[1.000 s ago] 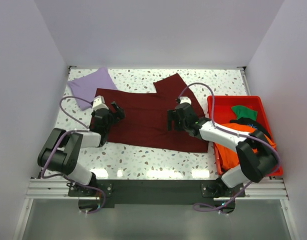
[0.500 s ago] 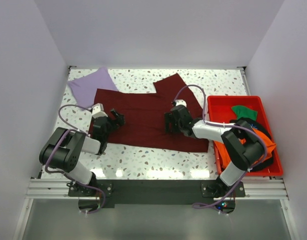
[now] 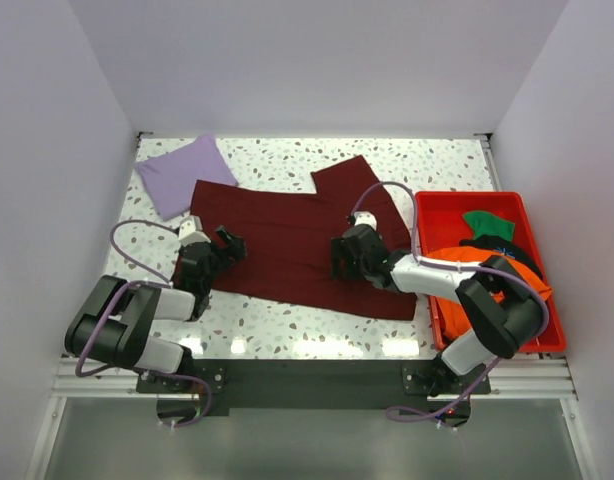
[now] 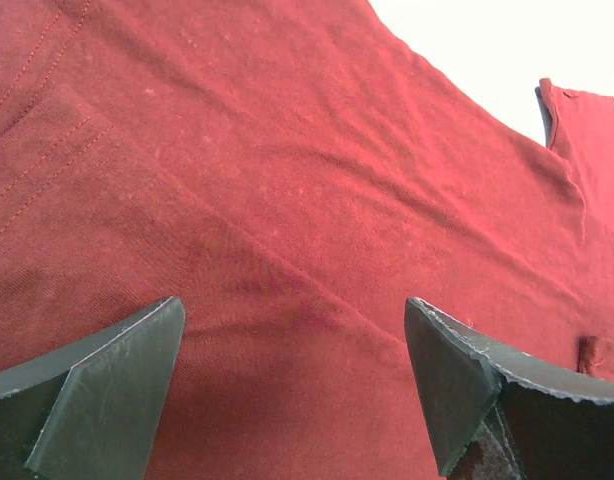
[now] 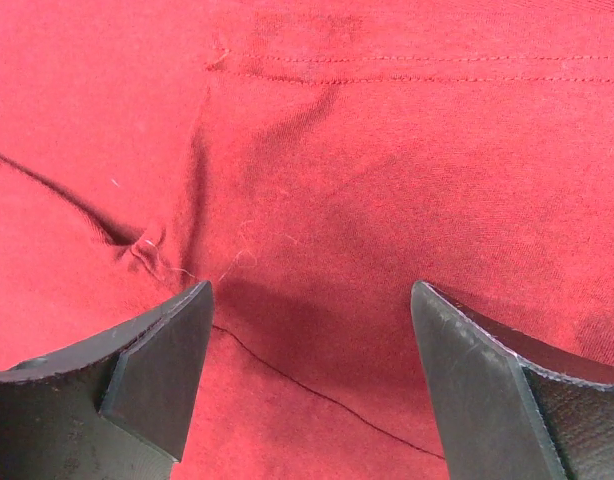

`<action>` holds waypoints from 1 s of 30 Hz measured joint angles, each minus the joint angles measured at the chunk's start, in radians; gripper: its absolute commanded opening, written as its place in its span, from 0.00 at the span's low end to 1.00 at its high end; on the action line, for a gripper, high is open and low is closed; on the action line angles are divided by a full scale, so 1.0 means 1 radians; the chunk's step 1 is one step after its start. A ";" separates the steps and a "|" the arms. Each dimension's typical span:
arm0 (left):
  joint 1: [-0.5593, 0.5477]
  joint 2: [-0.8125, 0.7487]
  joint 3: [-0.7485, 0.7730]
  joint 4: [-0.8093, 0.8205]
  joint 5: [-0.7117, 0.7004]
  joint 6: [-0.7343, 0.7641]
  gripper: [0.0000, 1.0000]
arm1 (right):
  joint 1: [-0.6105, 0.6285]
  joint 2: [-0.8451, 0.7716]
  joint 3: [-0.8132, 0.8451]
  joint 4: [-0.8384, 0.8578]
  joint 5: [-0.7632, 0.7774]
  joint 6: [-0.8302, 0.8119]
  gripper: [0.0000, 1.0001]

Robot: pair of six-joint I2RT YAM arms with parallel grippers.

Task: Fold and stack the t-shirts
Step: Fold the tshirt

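Observation:
The maroon t-shirt is at a slant, and its end point(image 3: 211, 194) by the lavender t-shirt is too far outward. My left gripper should therefore pull that end point(image 4: 297, 370) back toward my base and square up the maroon t-shirt before folding.
A large dark maroon t-shirt point(image 3: 287, 235) lies spread across the middle of the table. My left gripper point(image 3: 230, 246) is open and low over its left part; the left wrist view shows the cloth point(image 4: 307, 200) between the spread fingers point(image 4: 107, 390). My right gripper point(image 3: 339, 256) is open and low over the shirt's right part; the right wrist view shows wrinkled maroon cloth point(image 5: 317, 150) and a dark crease between its fingers point(image 5: 157, 370). A folded lavender t-shirt point(image 3: 182, 173) lies at the back left. Orange point(image 3: 465, 296), green point(image 3: 487, 223) and black point(image 3: 517, 256) tees sit in the bin.
A red plastic bin point(image 3: 442, 207) stands at the right edge of the speckled table point(image 3: 277, 325). White walls close in the left, back and right sides.
Both grippers have drawn back toward the near edge over the maroon shirt, and the shirt has shifted slightly with them. Both stay open.

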 measured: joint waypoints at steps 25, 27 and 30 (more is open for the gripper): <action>-0.222 0.041 0.147 -0.215 -0.126 0.101 0.97 | 0.027 -0.130 -0.009 -0.204 -0.002 0.012 0.84; -0.225 0.050 0.145 -0.195 -0.129 0.098 0.97 | 0.029 -0.129 0.007 -0.201 -0.012 0.006 0.84; -0.239 0.051 0.129 -0.172 -0.147 0.091 0.97 | 0.032 -0.116 0.030 -0.192 -0.022 -0.002 0.84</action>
